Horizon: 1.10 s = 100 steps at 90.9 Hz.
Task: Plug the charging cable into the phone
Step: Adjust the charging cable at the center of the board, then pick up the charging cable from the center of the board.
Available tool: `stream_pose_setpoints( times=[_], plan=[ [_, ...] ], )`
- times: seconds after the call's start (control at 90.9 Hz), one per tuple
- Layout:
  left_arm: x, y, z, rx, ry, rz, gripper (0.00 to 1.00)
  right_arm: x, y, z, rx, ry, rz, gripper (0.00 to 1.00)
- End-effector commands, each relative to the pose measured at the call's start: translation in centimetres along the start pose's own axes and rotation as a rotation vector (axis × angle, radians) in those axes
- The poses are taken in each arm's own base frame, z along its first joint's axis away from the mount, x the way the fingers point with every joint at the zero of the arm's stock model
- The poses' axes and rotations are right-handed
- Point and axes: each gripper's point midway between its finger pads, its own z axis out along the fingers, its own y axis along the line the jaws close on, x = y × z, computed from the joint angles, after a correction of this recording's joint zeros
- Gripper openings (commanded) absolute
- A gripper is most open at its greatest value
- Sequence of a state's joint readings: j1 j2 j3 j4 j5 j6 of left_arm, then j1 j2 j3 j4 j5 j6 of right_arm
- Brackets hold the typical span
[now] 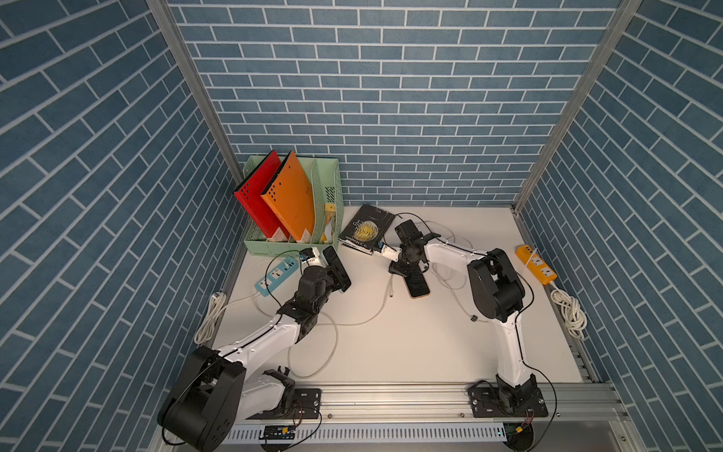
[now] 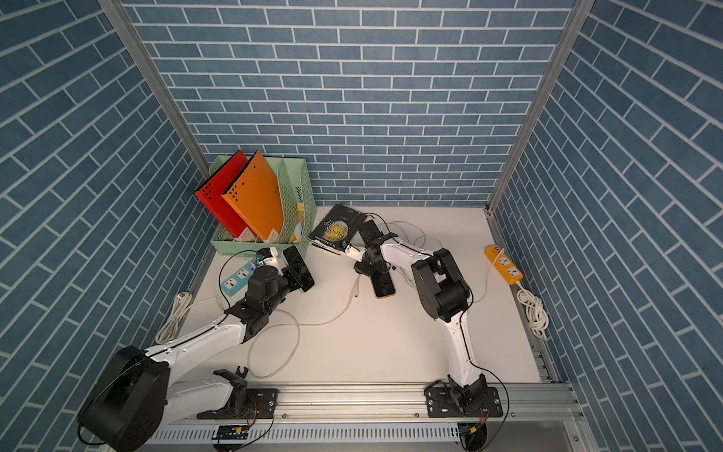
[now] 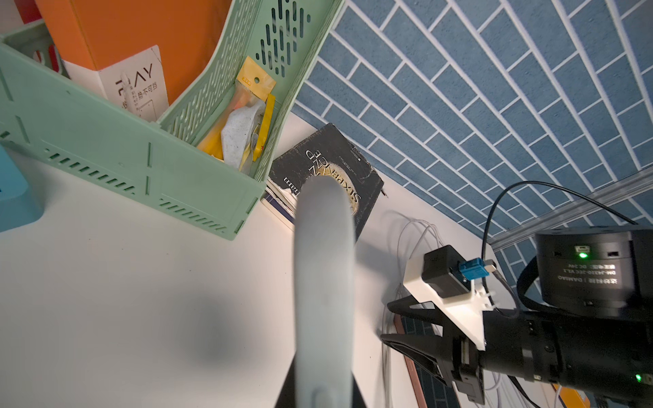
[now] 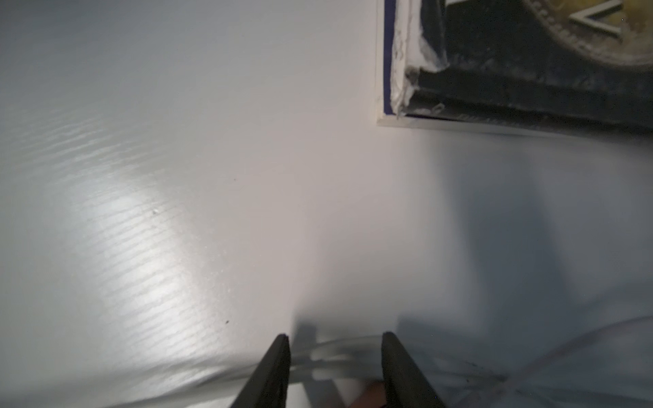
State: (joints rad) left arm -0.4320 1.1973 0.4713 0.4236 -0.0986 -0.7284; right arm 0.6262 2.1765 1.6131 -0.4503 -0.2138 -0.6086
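My right gripper should back away, turn and take the plug [image 1: 391, 294], because loose charging cable [image 4: 340, 355] runs across its fingers and the plug is nearer the front.
A black phone [image 1: 337, 264] is held off the table with my left gripper [image 1: 332, 278] shut on it. In the left wrist view its pale edge [image 3: 325, 265] stands blurred between the jaws. A second phone [image 1: 418, 285] with a copper rim lies flat mid-table, also in the left wrist view [image 3: 418, 367]. My right gripper [image 1: 396, 272] hangs low over its far end, open. The white charging cable [image 4: 335, 355] lies loose between its fingers. In a top view the cable [image 2: 354, 295] trails left of that phone and loops toward the front.
A green file rack [image 1: 274, 244] with red and orange folders stands at the back left. A black book [image 1: 365, 229] lies beside it. A blue power strip [image 1: 274, 276] is by the left arm and an orange one [image 1: 536, 264] at the right edge. Coiled white cords [image 1: 569, 313] lie near the sides.
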Motion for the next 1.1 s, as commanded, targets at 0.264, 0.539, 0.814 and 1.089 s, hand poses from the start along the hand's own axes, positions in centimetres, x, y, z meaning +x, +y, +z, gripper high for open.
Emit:
stream_pose_setpoints(
  times=[0.264,0.539,0.814,1.089],
  plan=[
    [-2.3,-1.9,-0.1,0.058,-0.064,-0.007,0.0,-0.9,1.5,-3.6,0.04,-0.079,-0.048,0.47],
    [-2.2,-2.0,-0.1,0.063,-0.062,-0.011,0.0,-1.0,4.6,-4.4,0.045,-0.186,-0.316,0.47],
    [-2.4,-1.7,-0.3,0.049,-0.067,-0.003,0.0,0.3,5.0,-1.9,-0.039,-0.102,-0.631,0.42],
    [-2.4,-1.7,-0.2,0.046,-0.065,0.005,0.0,1.0,5.2,-0.7,-0.124,-0.098,-0.745,0.39]
  ],
)
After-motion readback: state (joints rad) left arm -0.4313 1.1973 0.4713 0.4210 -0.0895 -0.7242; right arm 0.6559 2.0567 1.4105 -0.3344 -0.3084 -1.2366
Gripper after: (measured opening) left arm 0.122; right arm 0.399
